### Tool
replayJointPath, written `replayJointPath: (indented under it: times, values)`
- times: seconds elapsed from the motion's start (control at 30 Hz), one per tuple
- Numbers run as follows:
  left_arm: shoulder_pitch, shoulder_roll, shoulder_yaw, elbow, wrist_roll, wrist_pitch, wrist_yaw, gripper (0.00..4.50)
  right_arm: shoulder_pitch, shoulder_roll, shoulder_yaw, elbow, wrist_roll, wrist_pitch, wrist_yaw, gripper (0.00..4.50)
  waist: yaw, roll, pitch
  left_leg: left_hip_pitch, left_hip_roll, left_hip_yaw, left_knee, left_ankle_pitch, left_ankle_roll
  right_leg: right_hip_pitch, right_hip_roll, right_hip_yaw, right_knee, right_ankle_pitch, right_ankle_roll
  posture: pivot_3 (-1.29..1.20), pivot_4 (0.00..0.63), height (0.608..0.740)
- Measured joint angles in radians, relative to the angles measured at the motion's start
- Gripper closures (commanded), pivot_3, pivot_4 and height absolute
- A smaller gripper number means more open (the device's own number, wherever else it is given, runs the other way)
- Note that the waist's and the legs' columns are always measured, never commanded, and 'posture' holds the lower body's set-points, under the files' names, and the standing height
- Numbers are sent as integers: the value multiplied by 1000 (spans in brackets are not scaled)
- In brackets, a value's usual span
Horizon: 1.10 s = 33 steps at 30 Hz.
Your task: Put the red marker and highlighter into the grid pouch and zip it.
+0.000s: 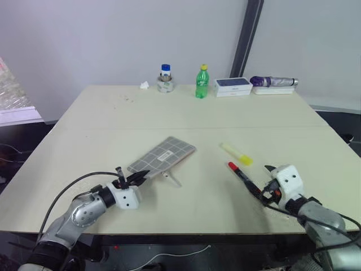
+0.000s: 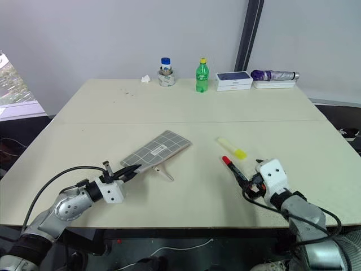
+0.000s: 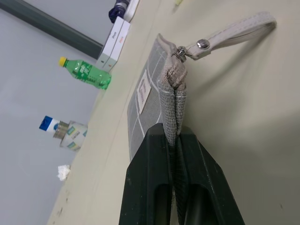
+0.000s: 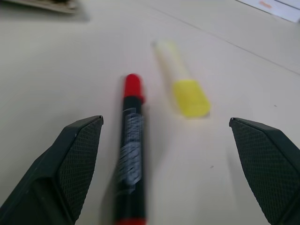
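Note:
My gripper will make the pouch's opening (image 1: 181, 161) spread open when it pushes the highlighter in, because a dark slit (image 4: 58, 2) shows along the grid pouch's edge.
The grid pouch (image 1: 164, 154) is held up, tilted, over the table's middle, grey with white lines, its pale strap (image 3: 234, 32) trailing off the zipper end. My left gripper (image 1: 137, 176) is shut on the pouch's near edge; in the left wrist view the fabric is pinched between the black fingers (image 3: 150, 178). To the right lie the red marker (image 1: 239, 173) and, just beyond it, the yellow highlighter (image 1: 237, 153), side by side. My right gripper (image 4: 164, 123) stands open just short of the marker's near end, low over the table, with the marker (image 4: 130, 150) inside its spread and nothing held.
Along the table's far edge stand a jar with a blue cap (image 1: 164, 79), a green bottle (image 1: 202, 82), a white box (image 1: 232, 86) and a folded purple umbrella (image 1: 273, 82). A scrap of tissue (image 1: 145, 85) lies beside the jar.

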Motion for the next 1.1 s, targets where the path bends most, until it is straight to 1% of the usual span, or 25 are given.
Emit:
replayJointPath:
  times: [0.13, 0.2, 0.3, 0.37, 0.43, 0.5, 0.77, 0.87, 1.03, 1.07, 1.1]
  values:
    - [-11, -13, -6, 0, 0, 1, -2, 4500, -145, -4, 5, 79, 16, 48, -7, 14, -1, 0, 0, 0, 0, 0, 0, 0, 0, 0, 0, -1, 0, 0, 0, 0, 150, 740]
    - [-11, -14, -6, -1, 0, 5, -6, 4500, -213, -19, 48, 173, -2, 66, 2, 14, -1, 0, 0, 0, -1, 1, 0, 0, 0, 0, 0, -1, 0, 0, 0, 0, 150, 740]
    - [-10, -14, -5, -10, 0, 10, -8, 4500, -271, -35, 101, 289, -29, 73, 21, 14, 1, 0, 0, 0, -1, 2, 0, 0, 0, 0, 0, -1, 0, 0, 0, 0, 150, 740]
    - [-14, -15, -6, -14, 0, 22, -13, 4500, -371, -35, 113, 401, -28, 88, 32, 14, -3, 0, 0, 0, -1, 2, 1, 0, 0, 0, 0, 0, 1, 0, 0, 0, 150, 740]
    - [-16, -15, -6, -27, 0, 27, -15, 4500, -434, -44, 111, 472, -29, 90, 35, 14, -5, 0, 0, 0, -1, 2, 0, 0, 0, 0, 0, -1, 1, 0, 0, 0, 150, 740]
    - [-13, -15, -5, -36, 0, 32, -16, 4500, -461, -47, 110, 511, -29, 90, 47, 14, -3, 0, 0, -1, -1, 2, 0, 0, 0, -1, 0, -1, 0, 0, 0, 0, 150, 740]
    - [10, -15, -5, -65, 0, 55, -16, 4500, -471, -93, 151, 619, -38, 64, 166, 14, -2, 0, 0, -1, -1, 2, 0, 0, 0, 0, 0, -1, 0, 0, 0, 0, 150, 740]
    - [13, -15, -5, -67, 0, 62, -16, 4500, -493, -100, 160, 658, -53, 44, 182, 816, -3, 0, 0, -1, -1, 2, 0, 0, 0, 0, 0, -1, 0, 0, 0, 0, 150, 740]
    - [13, -16, -5, -81, -1, 69, -16, 4500, -540, -100, 159, 731, -70, 27, 155, 3510, -1, 0, 0, -1, -1, 2, 0, 0, 0, -1, 0, -1, 0, 0, 0, 0, 150, 740]
    - [13, -16, -5, -87, -2, 70, -17, 4500, -540, -100, 157, 731, -68, 27, 155, 3648, 0, 0, 0, -1, -1, 2, 0, 0, 0, 0, 0, -1, 0, 0, 0, 0, 150, 740]
    - [13, -16, -5, -91, -4, 71, -18, 4500, -540, -100, 156, 731, -64, 28, 158, 3646, -1, 0, 0, -1, -1, 3, 0, 0, 0, -1, 0, -1, 0, 0, 0, 0, 150, 740]
